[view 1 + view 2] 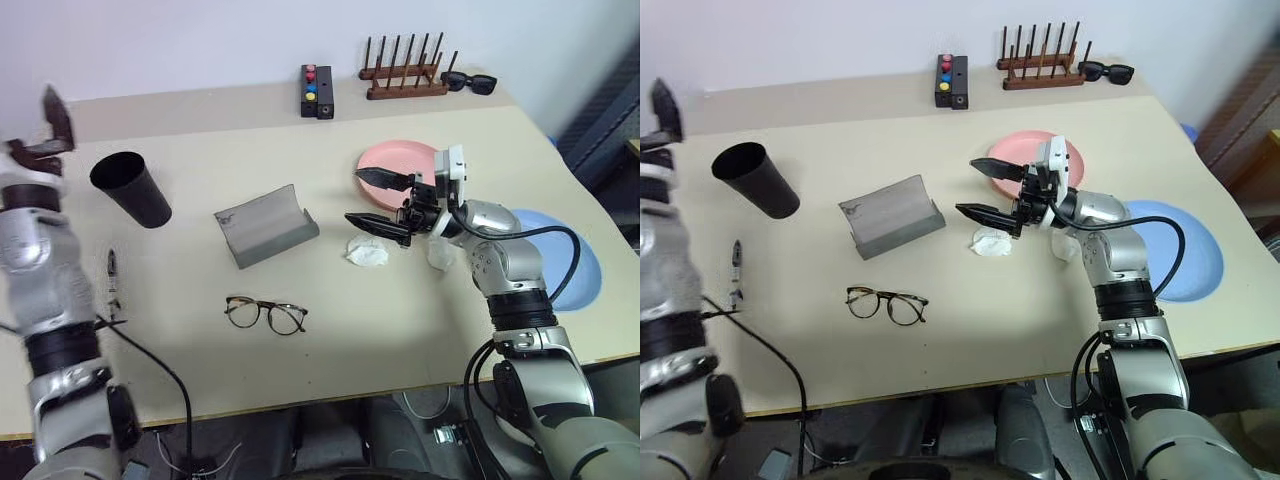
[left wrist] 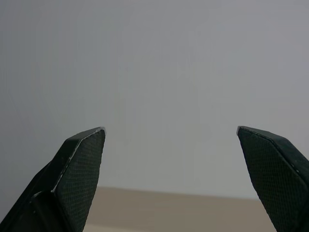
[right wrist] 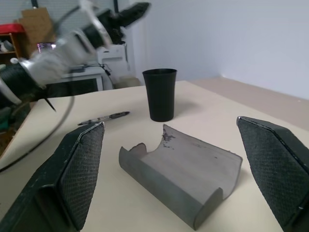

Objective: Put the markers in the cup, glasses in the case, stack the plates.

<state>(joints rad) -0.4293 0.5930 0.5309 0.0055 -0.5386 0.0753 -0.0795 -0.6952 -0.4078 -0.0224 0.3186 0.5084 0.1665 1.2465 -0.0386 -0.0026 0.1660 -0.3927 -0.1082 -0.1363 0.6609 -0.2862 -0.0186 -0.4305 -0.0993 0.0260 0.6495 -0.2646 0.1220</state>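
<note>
The marker is lying clear (image 1: 737,257) of the black cup, so my left gripper should keep going down with open fingers and close across the middle of the marker (image 1: 736,276).
The black cup (image 1: 130,188) stands upright at the table's left. One marker (image 1: 112,272) lies flat in front of it. The grey case (image 1: 265,228) lies open in the middle, and the glasses (image 1: 265,314) rest folded nearer the front edge. The pink plate (image 1: 400,160) sits behind my right gripper (image 1: 380,202), which hovers open and empty, pointing at the case (image 3: 183,171). The blue plate (image 1: 580,262) lies at the right edge, partly hidden by my right arm. My left gripper (image 1: 46,128) is raised beyond the cup's left side, open and empty (image 2: 169,140), facing the wall.
Two crumpled white wads (image 1: 367,252) lie under my right gripper. At the back stand a wooden peg rack (image 1: 405,76), chunky black sunglasses (image 1: 468,82) and a black box with coloured buttons (image 1: 317,91). A black cable (image 1: 150,355) crosses the front left corner.
</note>
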